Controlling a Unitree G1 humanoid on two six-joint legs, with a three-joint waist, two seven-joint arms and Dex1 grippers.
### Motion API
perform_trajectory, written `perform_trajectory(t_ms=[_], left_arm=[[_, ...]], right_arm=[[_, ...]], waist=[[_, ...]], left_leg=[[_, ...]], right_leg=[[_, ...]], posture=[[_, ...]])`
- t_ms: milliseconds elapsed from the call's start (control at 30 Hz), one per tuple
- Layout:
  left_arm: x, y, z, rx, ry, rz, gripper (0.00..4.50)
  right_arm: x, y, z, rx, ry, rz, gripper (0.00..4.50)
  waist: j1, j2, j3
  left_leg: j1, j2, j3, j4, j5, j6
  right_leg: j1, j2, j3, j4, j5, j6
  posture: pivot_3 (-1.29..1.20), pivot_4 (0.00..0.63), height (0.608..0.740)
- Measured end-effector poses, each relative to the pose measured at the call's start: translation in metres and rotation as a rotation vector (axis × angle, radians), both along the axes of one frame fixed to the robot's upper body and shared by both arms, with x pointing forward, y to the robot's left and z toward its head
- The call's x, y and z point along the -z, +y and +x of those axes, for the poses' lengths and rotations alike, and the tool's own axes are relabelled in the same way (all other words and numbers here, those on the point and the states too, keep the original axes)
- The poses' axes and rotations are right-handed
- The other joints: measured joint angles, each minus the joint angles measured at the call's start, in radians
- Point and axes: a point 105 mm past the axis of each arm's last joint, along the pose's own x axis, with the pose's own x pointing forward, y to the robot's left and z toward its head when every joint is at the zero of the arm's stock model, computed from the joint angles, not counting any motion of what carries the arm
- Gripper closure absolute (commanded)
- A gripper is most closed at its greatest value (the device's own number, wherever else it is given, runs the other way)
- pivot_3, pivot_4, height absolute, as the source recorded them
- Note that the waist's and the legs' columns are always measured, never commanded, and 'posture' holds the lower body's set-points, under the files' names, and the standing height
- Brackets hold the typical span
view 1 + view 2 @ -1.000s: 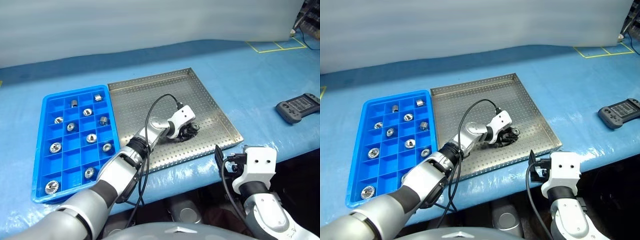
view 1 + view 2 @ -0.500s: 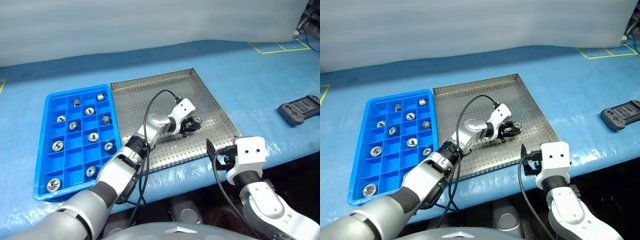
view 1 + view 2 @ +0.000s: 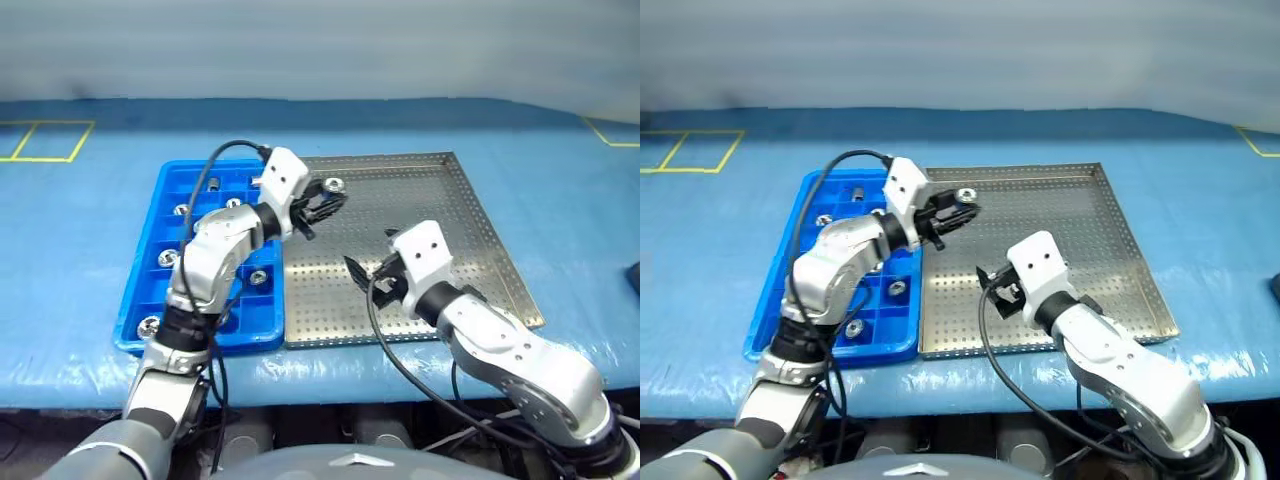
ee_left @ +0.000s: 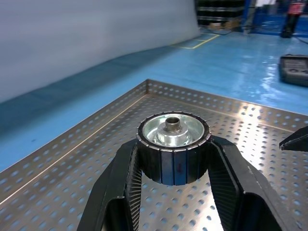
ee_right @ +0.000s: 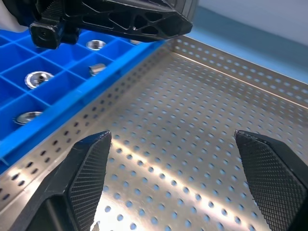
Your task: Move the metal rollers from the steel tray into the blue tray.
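My left gripper should keep going to the blue tray (image 3: 250, 308), with its fingers around the metal roller's ribbed side (image 4: 173, 166) and the roller's hub up, and let go in an empty compartment.
My left gripper (image 3: 325, 200) is shut on a metal roller (image 4: 173, 139), a ribbed silver cylinder with a central hub, and holds it in the air over the far left part of the steel tray (image 3: 440, 220), close to the blue tray (image 3: 200, 343). Several more rollers (image 3: 168, 258) lie in the blue tray's compartments. My right gripper (image 5: 178, 178) is open and empty above the steel tray's near middle. The left gripper's black fingers (image 5: 120, 21) show beyond it.
Both trays sit side by side on a blue-covered table, the blue one on the left. Yellow tape marks (image 3: 40, 140) lie at the far left. A dark device (image 3: 634, 276) pokes in at the right edge. The table's front edge runs just below the trays.
The whole view has swung. My left gripper has lifted the roller off the steel tray's floor and carried it left toward the blue tray. My right gripper has come in over the steel tray.
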Motion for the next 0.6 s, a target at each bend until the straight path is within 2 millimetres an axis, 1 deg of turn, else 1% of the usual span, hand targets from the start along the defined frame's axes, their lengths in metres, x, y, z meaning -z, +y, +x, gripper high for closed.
perform_trajectory(t_ms=[100,233,400,467,533,600], left_arm=[[0.005,0.028,-0.005,-0.097,0.009,0.031,2.84],[0.016,0.058,-0.014,-0.202,0.027,0.083,2.84],[0.039,0.087,-0.025,-0.317,0.095,0.143,2.84],[0.048,0.100,-0.032,-0.372,0.122,0.167,2.84],[0.057,0.111,-0.037,-0.422,0.157,0.174,2.84],[0.062,0.118,-0.042,-0.459,0.179,0.177,2.84]], right_arm=[[0.001,0.010,0.004,-0.059,0.005,-0.004,0.17],[0.003,0.020,0.008,-0.117,0.011,-0.013,0.17],[0.011,0.028,0.013,-0.161,0.039,-0.027,0.17],[0.012,0.035,0.014,-0.190,0.042,-0.030,0.17],[0.015,0.038,0.014,-0.208,0.051,-0.030,0.17],[0.016,0.041,0.014,-0.220,0.057,-0.024,0.17]], waist=[[0.030,-0.001,0.000],[0.055,-0.001,0.001],[0.072,-0.001,0.001],[0.072,-0.001,0.001],[0.078,-0.002,0.001],[0.083,-0.002,0.001]], left_leg=[[-0.002,-0.001,0.000,0.001,-0.001,0.002],[-0.001,0.000,-0.001,0.001,-0.001,0.002],[-0.001,0.000,-0.002,0.001,-0.001,0.001],[-0.001,0.000,-0.002,0.001,-0.001,0.001],[-0.001,0.000,-0.003,0.001,-0.001,0.001],[-0.001,0.000,-0.004,0.001,-0.001,0.001]], right_leg=[[0.000,-0.001,-0.001,-0.001,0.001,-0.002],[0.001,-0.002,-0.003,-0.002,0.002,-0.003],[0.001,-0.002,-0.005,-0.001,0.001,-0.004],[0.001,-0.001,-0.005,-0.001,0.000,-0.005],[0.001,-0.002,-0.006,0.000,0.000,-0.006],[0.001,-0.002,-0.006,0.000,0.000,-0.006]], posture=[[0.21,0.150,0.740],[0.24,0.150,0.740],[0.26,0.150,0.740],[0.26,0.150,0.740],[0.27,0.150,0.740],[0.28,0.150,0.740]])
